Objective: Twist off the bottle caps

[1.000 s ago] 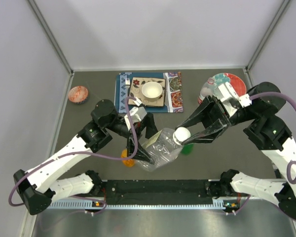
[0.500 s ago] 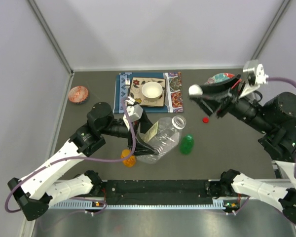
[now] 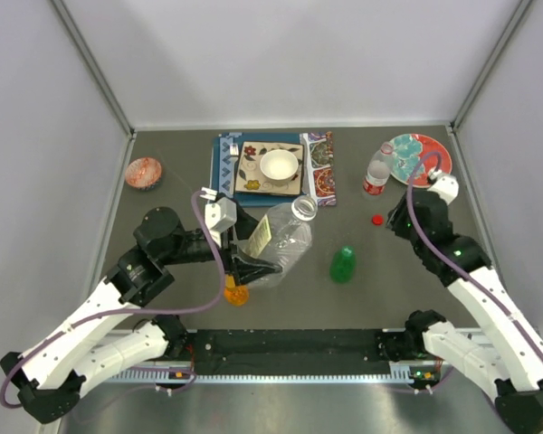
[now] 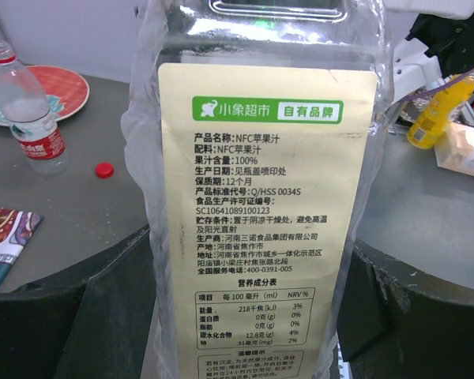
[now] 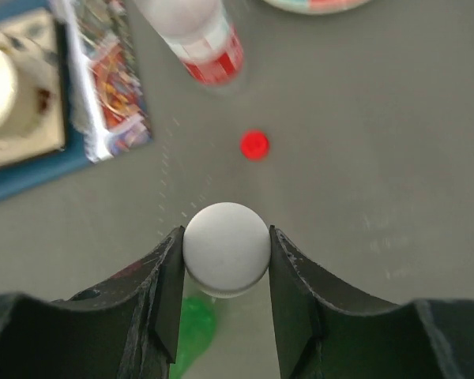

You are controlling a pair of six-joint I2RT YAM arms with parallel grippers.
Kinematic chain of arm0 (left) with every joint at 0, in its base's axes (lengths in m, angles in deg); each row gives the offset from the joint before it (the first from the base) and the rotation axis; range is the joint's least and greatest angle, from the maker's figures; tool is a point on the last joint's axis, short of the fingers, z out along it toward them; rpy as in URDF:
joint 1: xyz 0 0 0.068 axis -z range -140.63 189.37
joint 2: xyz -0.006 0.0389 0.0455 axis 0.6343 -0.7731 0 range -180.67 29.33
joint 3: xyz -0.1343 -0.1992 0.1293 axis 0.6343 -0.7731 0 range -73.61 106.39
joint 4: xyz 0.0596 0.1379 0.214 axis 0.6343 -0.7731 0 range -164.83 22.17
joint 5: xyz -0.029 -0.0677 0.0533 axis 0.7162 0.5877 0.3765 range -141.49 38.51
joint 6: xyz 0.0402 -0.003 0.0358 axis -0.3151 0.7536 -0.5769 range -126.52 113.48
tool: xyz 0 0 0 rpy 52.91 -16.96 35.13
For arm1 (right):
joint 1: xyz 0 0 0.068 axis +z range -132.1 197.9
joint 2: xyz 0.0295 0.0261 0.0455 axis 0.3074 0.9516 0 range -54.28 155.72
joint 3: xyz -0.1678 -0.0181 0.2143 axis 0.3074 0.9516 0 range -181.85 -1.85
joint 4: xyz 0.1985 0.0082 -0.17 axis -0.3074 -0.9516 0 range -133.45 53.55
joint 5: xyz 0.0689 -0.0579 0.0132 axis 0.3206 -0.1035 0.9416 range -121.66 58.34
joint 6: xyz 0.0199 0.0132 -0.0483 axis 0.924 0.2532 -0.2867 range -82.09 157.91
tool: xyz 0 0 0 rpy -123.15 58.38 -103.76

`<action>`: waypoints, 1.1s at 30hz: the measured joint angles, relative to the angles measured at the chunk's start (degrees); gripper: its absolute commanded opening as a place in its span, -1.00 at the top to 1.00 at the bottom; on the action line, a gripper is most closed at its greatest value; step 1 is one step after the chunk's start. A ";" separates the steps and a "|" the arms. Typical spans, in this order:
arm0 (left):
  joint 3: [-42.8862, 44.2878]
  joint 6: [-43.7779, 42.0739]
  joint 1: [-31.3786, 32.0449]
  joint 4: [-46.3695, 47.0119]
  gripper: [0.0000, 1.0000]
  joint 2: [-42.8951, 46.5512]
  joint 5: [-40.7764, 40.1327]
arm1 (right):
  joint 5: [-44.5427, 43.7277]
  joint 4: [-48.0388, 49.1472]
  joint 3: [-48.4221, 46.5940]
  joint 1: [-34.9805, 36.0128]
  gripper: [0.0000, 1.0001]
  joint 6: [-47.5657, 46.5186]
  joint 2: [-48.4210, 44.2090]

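The table (image 3: 375,246) beside the red cap is clear and the white cap (image 5: 226,249) is off its bottle, so my right gripper should keep lowering it and let go there.
My left gripper (image 3: 256,251) is shut on the larger clear bottle (image 3: 281,242), which lies tilted with its open mouth (image 3: 304,210) toward the back right. Its yellow label fills the left wrist view (image 4: 268,213). My right gripper (image 5: 226,260) is shut on the white cap (image 5: 226,246) and holds it above the table at the right (image 3: 396,222). The red cap (image 3: 377,218) lies loose on the table beside the small clear bottle with a red label (image 3: 376,170). The green bottle (image 3: 343,264) and the orange bottle (image 3: 235,291) lie near the middle; I cannot make out their caps.
A patterned mat (image 3: 319,172) with a wooden board and a white bowl (image 3: 279,165) lies at the back. A coloured plate (image 3: 418,154) is at the back right and a small red dish (image 3: 144,172) at the back left. Cell walls stand on three sides.
My right gripper has taken the white cap off the larger bottle's mouth, swung away to the right and come down near the red cap. My left gripper has drawn the bottle back a little.
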 measured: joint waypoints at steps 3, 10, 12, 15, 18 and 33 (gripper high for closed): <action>-1.22 0.11 0.00 0.22 0.32 1.53 -2.34 | 1.33 -0.35 6.25 -1.01 1.00 4.42 1.40; -3.50 0.39 0.00 0.44 0.31 3.45 -4.61 | 3.13 2.27 12.31 -1.33 1.00 9.05 10.38; -3.82 0.66 0.00 0.70 0.31 3.52 -4.87 | 3.48 4.52 13.70 -1.38 1.00 9.79 11.65; -4.68 1.42 0.00 1.20 0.31 3.82 -4.83 | 3.74 7.69 16.65 -1.81 1.00 10.88 12.46; -5.66 1.97 0.00 1.44 0.31 4.11 -4.81 | 3.82 9.29 17.42 -2.82 1.00 11.32 14.95; -7.65 2.75 0.00 1.68 0.28 5.16 -5.18 | 5.22 14.23 15.41 -8.09 0.92 11.10 31.41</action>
